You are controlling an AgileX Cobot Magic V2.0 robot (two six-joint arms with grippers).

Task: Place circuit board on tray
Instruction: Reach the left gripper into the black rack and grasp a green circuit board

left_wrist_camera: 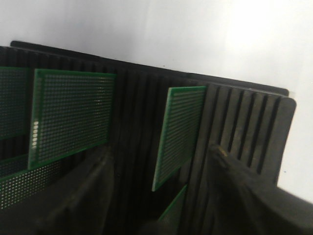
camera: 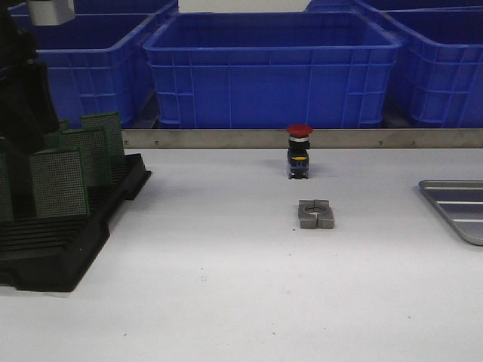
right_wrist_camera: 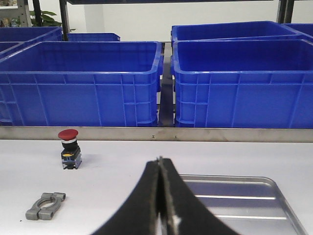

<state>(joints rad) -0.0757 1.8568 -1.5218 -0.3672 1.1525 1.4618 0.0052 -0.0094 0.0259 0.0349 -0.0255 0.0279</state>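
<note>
The upright circuit board [left_wrist_camera: 180, 129] is in line with the gap between my left gripper's open fingers. I should keep going down until the fingers are on both sides of its top edge [camera: 69, 150], then close them.
Several green circuit boards [camera: 59, 181] stand upright in a black slotted rack [camera: 68, 249] at the left. My left arm [camera: 19, 83] hangs over the rack. In the left wrist view my left gripper [left_wrist_camera: 161, 196] is open, its dark fingers [left_wrist_camera: 244, 191] on either side of one upright circuit board [left_wrist_camera: 178, 132], not closed on it. The silver ribbed tray [camera: 460, 207] lies at the right edge of the table. In the right wrist view my right gripper [right_wrist_camera: 160, 169] is shut and empty, just in front of the tray [right_wrist_camera: 244, 196].
A red-capped push-button switch [camera: 299, 151] stands at the middle back, and a grey metal clamp [camera: 315, 214] lies in front of it. Big blue crates [camera: 272, 68] stand behind a metal rail [camera: 226, 138]. More boards [left_wrist_camera: 71, 115] fill neighbouring rack slots.
</note>
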